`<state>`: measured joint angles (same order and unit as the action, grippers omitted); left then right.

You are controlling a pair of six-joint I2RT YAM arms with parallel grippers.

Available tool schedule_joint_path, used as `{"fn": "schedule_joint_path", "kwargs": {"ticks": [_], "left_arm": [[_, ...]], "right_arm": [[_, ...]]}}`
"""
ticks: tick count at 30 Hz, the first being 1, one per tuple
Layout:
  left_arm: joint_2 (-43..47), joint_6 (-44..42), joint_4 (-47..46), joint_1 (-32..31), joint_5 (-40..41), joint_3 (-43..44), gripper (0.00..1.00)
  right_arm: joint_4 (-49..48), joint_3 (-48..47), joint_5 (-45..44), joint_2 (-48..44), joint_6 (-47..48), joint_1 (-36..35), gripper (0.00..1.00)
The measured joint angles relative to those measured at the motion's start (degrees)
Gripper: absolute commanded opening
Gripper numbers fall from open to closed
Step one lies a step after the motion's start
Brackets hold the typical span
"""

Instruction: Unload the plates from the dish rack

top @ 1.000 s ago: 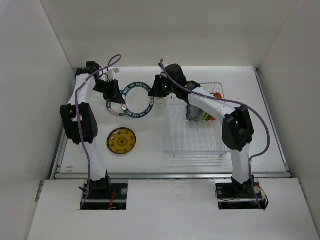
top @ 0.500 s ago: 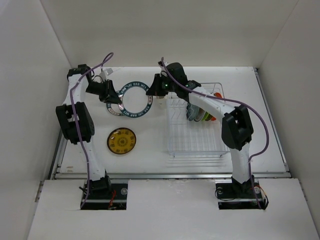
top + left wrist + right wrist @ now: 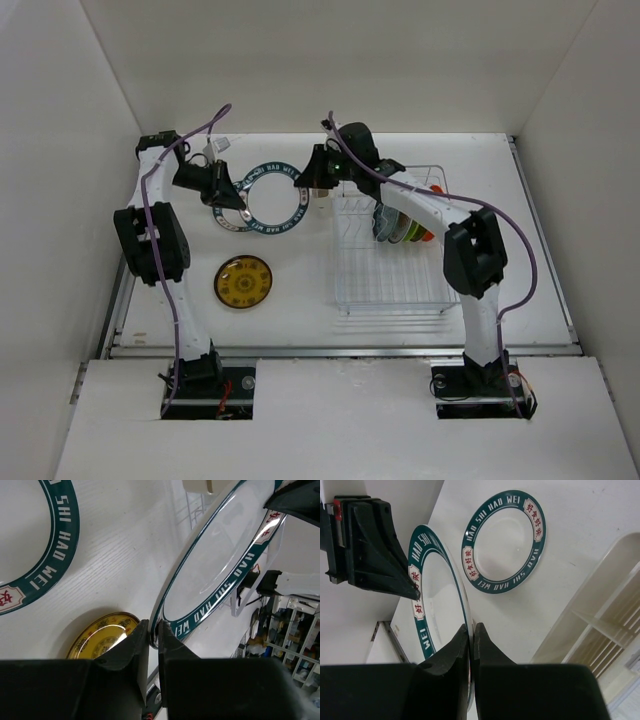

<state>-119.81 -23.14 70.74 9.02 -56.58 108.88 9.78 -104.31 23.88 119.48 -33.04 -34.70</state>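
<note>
Only the held plate's outer edge (image 3: 157, 622) is pinched in my left gripper. That gripper should open and reach further in toward the plate's white middle (image 3: 186, 594) before my right gripper opens.
A white plate with a dark teal rim (image 3: 270, 198) (image 3: 220, 565) (image 3: 437, 610) hangs tilted above the table, left of the dish rack (image 3: 390, 262). My left gripper (image 3: 232, 207) (image 3: 153, 630) is shut on its left rim. My right gripper (image 3: 310, 182) (image 3: 471, 627) is shut on the opposite rim. A second teal-rimmed plate (image 3: 505, 540) (image 3: 30, 545) lies flat on the table, mostly hidden under the held one in the top view. A yellow patterned plate (image 3: 243, 282) (image 3: 102, 635) lies nearer the front. Teal, lime green and orange plates (image 3: 402, 229) stand in the rack.
The rack's cream plastic cup (image 3: 600, 605) is just right of my right gripper. White walls close in the table at the back and both sides. The front half of the wire rack holds no plates.
My left arm's elbow has swung left and its jaws still hold the plate's rim. The plate and my right gripper have barely shifted.
</note>
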Motion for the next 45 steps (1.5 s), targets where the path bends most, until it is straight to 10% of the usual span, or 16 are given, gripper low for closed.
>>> {"fn": "schedule_joint_path", "kwargs": {"ticks": [3,5,7,23,25,26,28,39,45], "left_arm": [[-0.02,-0.83,0.7,0.13,-1.25,0.31,0.0],[-0.33,-2.51,1.09,0.13,-1.46,1.42,0.3],[-0.35,-4.5,1.33,-0.04,-2.86,2.34,0.4],[-0.35,-14.56,5.64,-2.4,-12.41,5.01,0.62],[-0.35,-14.47,5.66,-2.4,-12.35,5.16,0.47],[-0.35,-14.58,5.51,-2.29,-11.69,5.18,0.21],[-0.39,-14.19,4.52,-2.01,-9.55,5.29,0.01],[-0.33,-8.5,3.76,-1.84,-7.78,2.45,0.0],[-0.33,-6.8,3.26,-1.84,-7.54,0.42,0.0]], "right_arm": [[-1.18,0.0,1.79,0.55,-0.48,0.68,0.0],[-1.92,0.0,2.51,0.9,-0.96,0.92,0.0],[-3.56,0.02,3.17,1.22,-1.9,0.87,0.0],[-13.57,0.22,8.28,3.26,-6.47,-0.92,0.0],[-13.77,0.22,8.31,3.32,-6.49,-0.92,0.0],[-14.08,0.22,8.83,3.39,-6.69,-0.9,0.0],[-14.95,0.0,10.54,3.52,-7.08,-0.87,0.0],[-13.16,0.13,9.49,4.11,-7.54,-1.36,0.01],[-11.43,0.15,9.22,4.44,-7.87,-1.55,0.19]]}}
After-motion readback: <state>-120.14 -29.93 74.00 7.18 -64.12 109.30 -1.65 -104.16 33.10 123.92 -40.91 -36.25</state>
